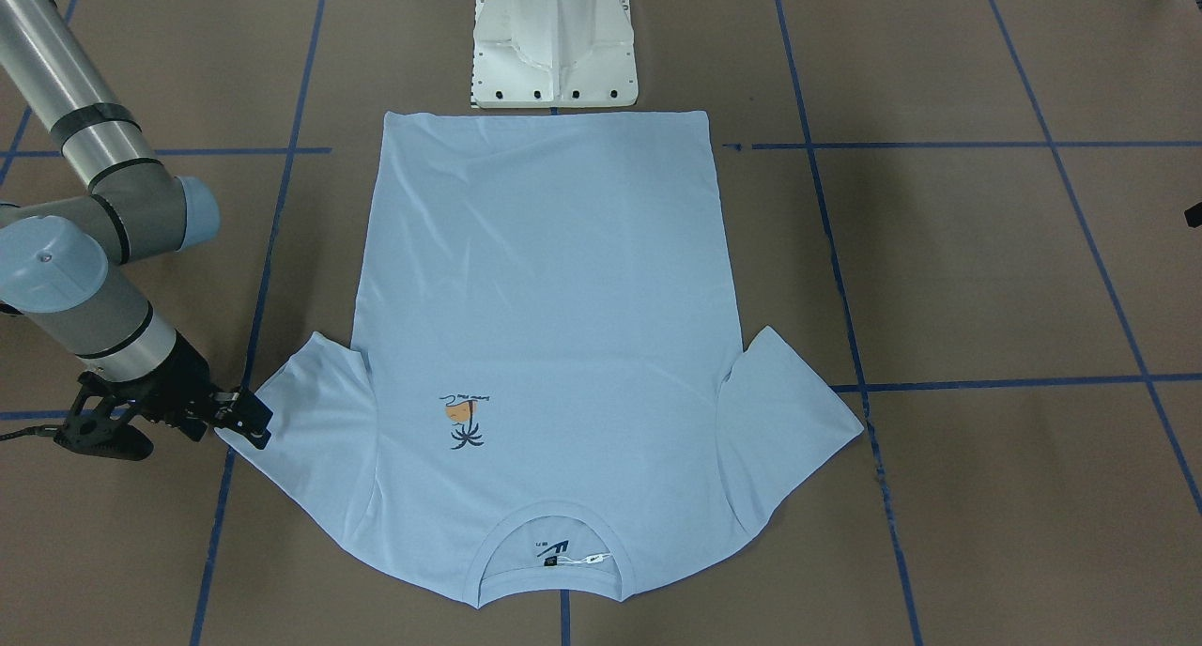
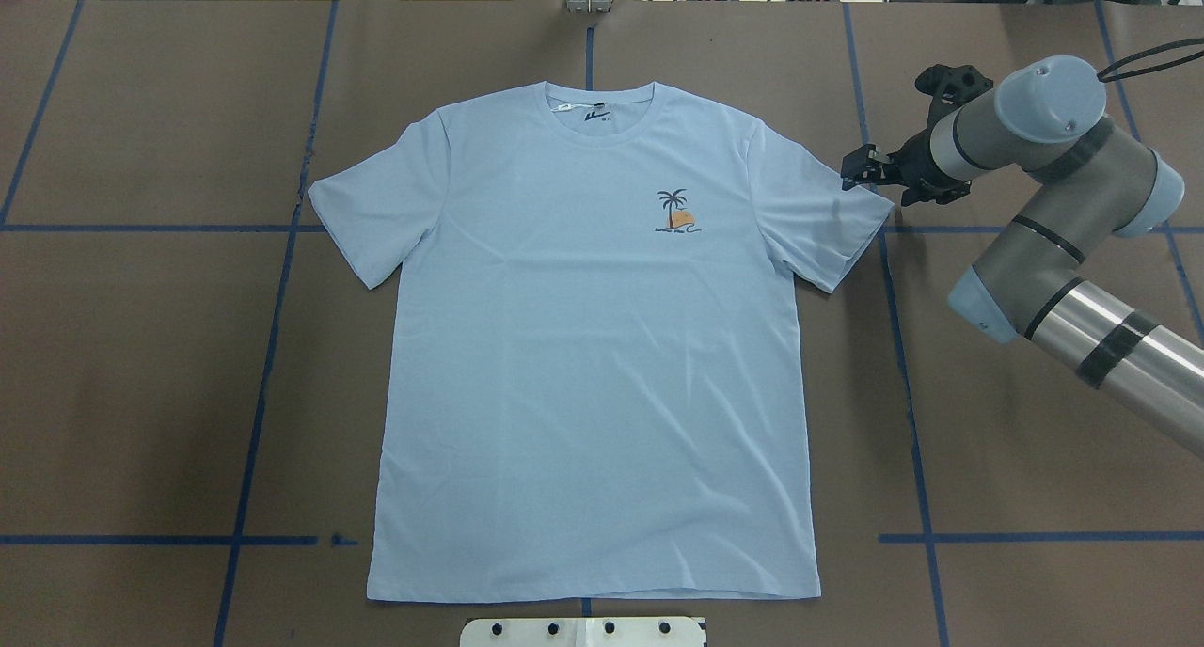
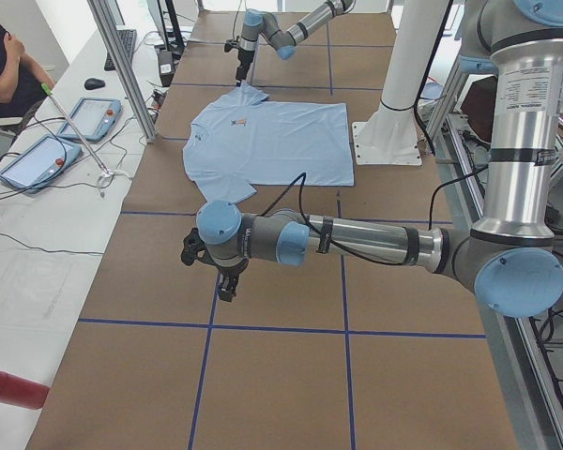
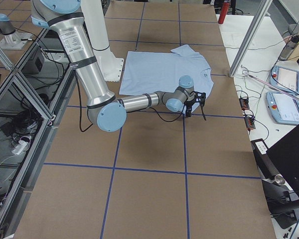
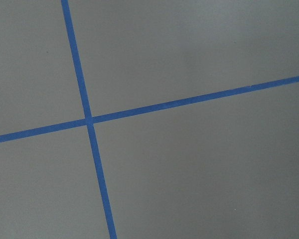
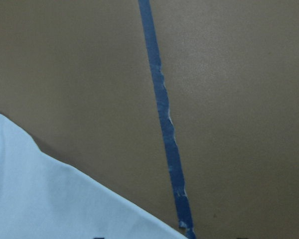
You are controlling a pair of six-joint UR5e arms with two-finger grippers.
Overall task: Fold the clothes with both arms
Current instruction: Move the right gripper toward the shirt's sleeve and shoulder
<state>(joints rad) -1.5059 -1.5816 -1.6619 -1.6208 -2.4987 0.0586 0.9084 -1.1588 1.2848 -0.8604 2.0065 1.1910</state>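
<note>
The sleeve is longer than the gap from its seam to the palm print. So the sleeve's hem will reach the print when I fold the sleeve inward.
The light blue T-shirt lies flat and face up on the brown table, collar at the far side and palm print on the chest. It also shows in the front view. My right gripper hangs just beyond the tip of the shirt's right-hand sleeve, jaws wide apart, holding nothing. It shows in the front view at the sleeve's edge. The right wrist view shows the sleeve's edge. My left gripper hovers over bare table, well away from the shirt. I cannot tell whether it is open.
The white pedestal base stands right at the shirt's hem. Blue tape lines grid the table. An operators' desk with tablets and a metal post border the far side. A red cylinder lies on that desk.
</note>
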